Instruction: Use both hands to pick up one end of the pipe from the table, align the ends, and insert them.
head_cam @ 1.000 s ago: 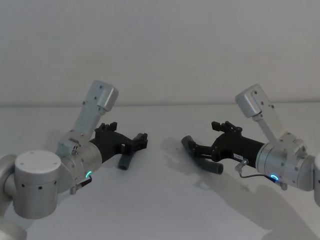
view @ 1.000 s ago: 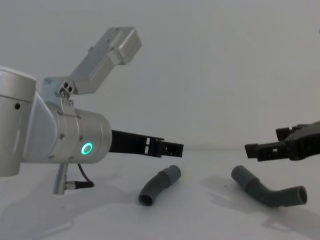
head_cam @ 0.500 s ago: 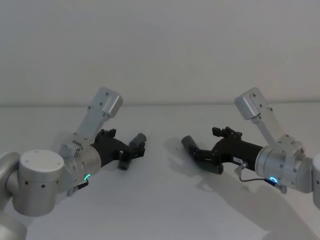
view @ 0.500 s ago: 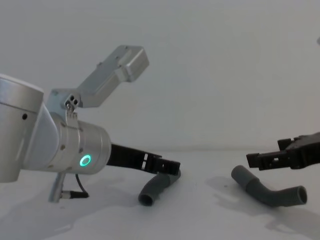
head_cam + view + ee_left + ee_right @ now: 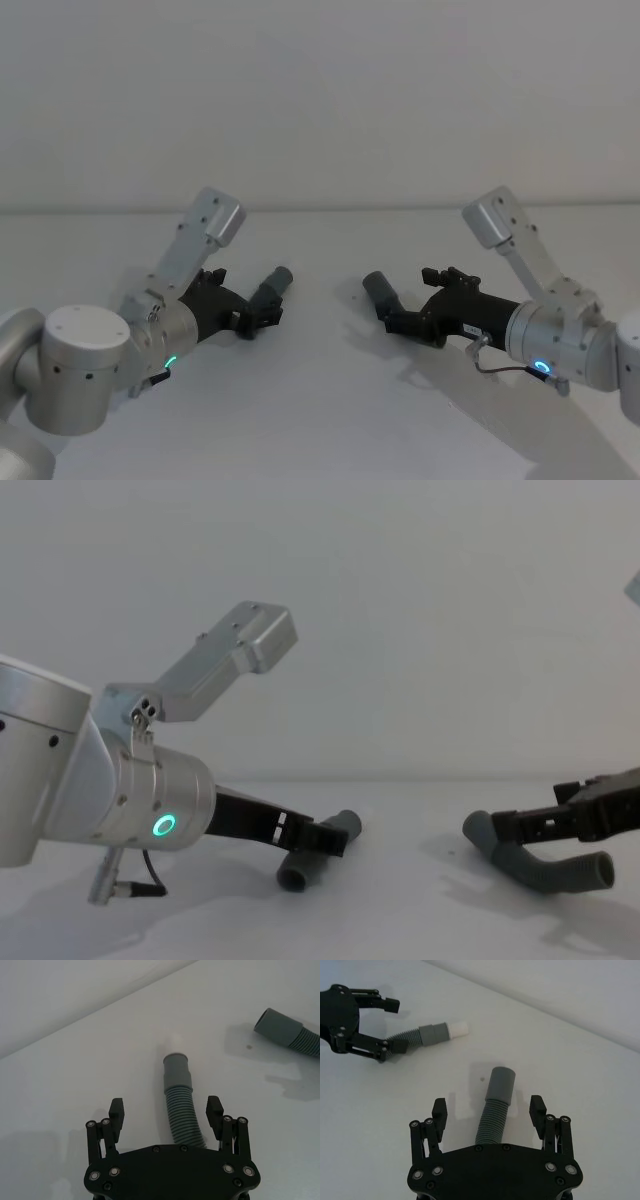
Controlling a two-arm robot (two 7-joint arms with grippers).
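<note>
The ribbed part of the shorter pipe (image 5: 184, 1116) is already bent, so its smooth end (image 5: 177, 1072) will tip slightly when the robot pushes the pipes together.
Two dark-grey ribbed pipe pieces lie on the white table (image 5: 320, 400). My left gripper (image 5: 165, 1108) is down at the table, open, its fingers (image 5: 116, 1111) on either side of the shorter pipe (image 5: 180, 1110), not closed on it. That pipe's white tip (image 5: 459, 1028) points toward the back wall. My right gripper (image 5: 489, 1106) is also low and open, straddling the longer bent pipe (image 5: 492, 1112), whose smooth grey cuff (image 5: 500, 1085) sticks out ahead of the fingers. In the chest view the left gripper (image 5: 322, 837) and right gripper (image 5: 508, 825) both sit low over their pipes (image 5: 345, 824) (image 5: 545, 872).
The two pipes' near ends are a short gap apart at the table's middle (image 5: 325, 290). A plain wall (image 5: 320, 100) rises behind the table's far edge. The silver arms (image 5: 190, 250) (image 5: 520, 245) slope down from either side.
Both grippers have come down from above the pipes. Each now has its open fingers on either side of its pipe. The pipes have not moved.
</note>
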